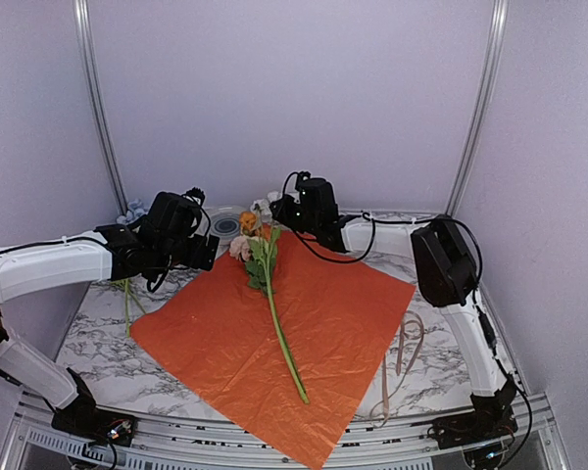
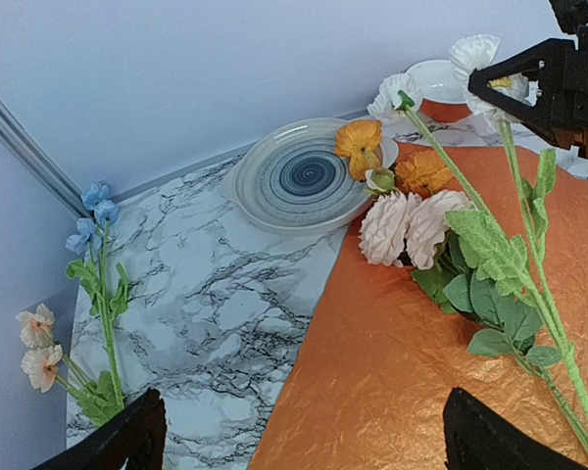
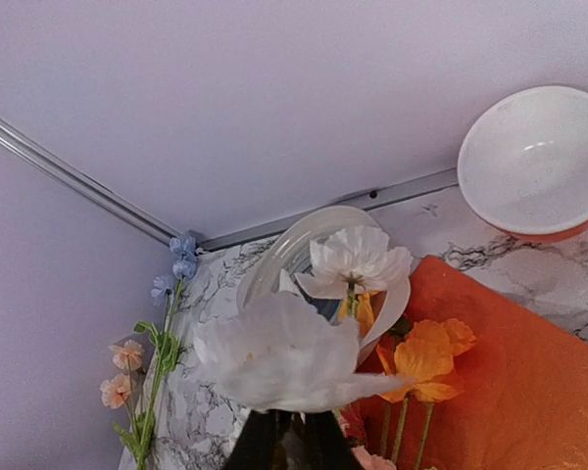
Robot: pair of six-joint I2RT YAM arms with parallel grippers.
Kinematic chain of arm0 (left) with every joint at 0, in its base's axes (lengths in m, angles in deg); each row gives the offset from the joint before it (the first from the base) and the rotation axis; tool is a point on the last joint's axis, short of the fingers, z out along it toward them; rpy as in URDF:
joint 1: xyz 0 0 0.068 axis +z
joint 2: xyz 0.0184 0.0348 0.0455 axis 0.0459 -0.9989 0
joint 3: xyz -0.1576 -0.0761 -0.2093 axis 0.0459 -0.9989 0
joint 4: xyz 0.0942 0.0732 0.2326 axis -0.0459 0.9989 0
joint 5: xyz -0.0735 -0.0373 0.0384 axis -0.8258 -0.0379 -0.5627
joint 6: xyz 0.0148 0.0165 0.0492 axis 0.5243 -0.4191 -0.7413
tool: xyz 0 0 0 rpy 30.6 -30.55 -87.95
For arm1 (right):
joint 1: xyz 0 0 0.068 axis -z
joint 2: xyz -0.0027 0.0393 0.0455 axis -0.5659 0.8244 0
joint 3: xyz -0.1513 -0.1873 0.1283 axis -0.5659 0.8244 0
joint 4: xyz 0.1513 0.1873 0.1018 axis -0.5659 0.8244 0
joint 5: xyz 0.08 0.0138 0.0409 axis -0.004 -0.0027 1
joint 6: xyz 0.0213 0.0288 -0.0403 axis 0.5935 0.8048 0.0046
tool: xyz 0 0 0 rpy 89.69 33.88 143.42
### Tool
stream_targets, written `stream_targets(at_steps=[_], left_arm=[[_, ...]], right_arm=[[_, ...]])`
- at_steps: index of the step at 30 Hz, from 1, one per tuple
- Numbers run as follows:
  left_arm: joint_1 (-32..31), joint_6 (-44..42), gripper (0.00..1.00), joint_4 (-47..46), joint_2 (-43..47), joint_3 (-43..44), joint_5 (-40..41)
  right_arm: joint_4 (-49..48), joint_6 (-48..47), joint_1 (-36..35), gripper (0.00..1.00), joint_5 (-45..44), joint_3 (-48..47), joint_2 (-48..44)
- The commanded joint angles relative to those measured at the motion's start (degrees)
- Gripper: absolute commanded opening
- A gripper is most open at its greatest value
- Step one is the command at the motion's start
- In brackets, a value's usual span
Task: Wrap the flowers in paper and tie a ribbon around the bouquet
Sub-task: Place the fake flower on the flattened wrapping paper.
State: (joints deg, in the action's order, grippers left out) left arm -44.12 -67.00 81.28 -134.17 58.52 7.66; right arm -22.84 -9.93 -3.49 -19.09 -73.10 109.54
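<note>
Next, my left gripper picks up the blue flower by its green stem and puts it beside the bouquet before wrapping, because the flower is still off the paper and far from my right gripper.
The paper lies flat on the table, orange face up. Flowers with pink and orange heads rest on it, the long green stalk pointing at the near edge. My right gripper hangs over the paper's far corner, shut on the stem of a white flower, whose blurred head fills the view just above its fingers. My left gripper is open above the paper's left edge, holding nothing. The ribbon lies in a loop to the right of the paper.
A grey swirl plate and a white bowl stand at the back by the wall. More stems with blue heads and peach heads lie along the left wall. The table is marble-patterned.
</note>
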Motion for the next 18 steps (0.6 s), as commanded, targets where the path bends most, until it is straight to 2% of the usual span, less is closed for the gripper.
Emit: stream_targets(at_steps=[1, 3, 8, 9, 10, 11, 16, 18], left_arm=[[0.1, -0.4, 0.99, -1.1, 0.1, -0.4, 0.4], [0.1, -0.5, 0.99, -1.2, 0.0, -0.4, 0.5], [0.2, -0.5, 0.99, -1.1, -1.0, -0.1, 1.5], [0.2, -0.3, 0.99, -0.9, -1.2, 0.0, 1.9], [0.5, 0.2, 0.99, -0.4, -1.3, 0.3, 2.1], [0.9, 0.7, 0.99, 0.4, -1.6, 0.8, 1.9], [9.2, 8.4, 0.99, 11.7, -5.0, 7.2, -1.3], [12.8, 11.3, 0.94, 15.6, -6.1, 8.1, -4.6]], right_arm=[[-4.9, -0.5, 1.6, 0.24, -0.3, 1.7, 1.1], [-6.0, -0.3, 2.0, 0.47, 1.1, 3.1, 0.4], [-4.2, -4.0, 2.0, 0.77, 3.2, 3.8, -2.6], [-3.4, -5.1, 1.9, 0.84, 3.3, 4.0, -3.6], [-2.4, -6.2, 1.7, 0.96, 2.9, 4.3, -4.8], [-1.3, -7.8, 1.4, 0.99, 2.1, 4.9, -6.1], [3.4, -18.1, -1.4, 1.0, 0.3, 9.7, -15.9], [5.6, -22.2, -3.1, 1.0, 0.3, 13.8, -20.3]])
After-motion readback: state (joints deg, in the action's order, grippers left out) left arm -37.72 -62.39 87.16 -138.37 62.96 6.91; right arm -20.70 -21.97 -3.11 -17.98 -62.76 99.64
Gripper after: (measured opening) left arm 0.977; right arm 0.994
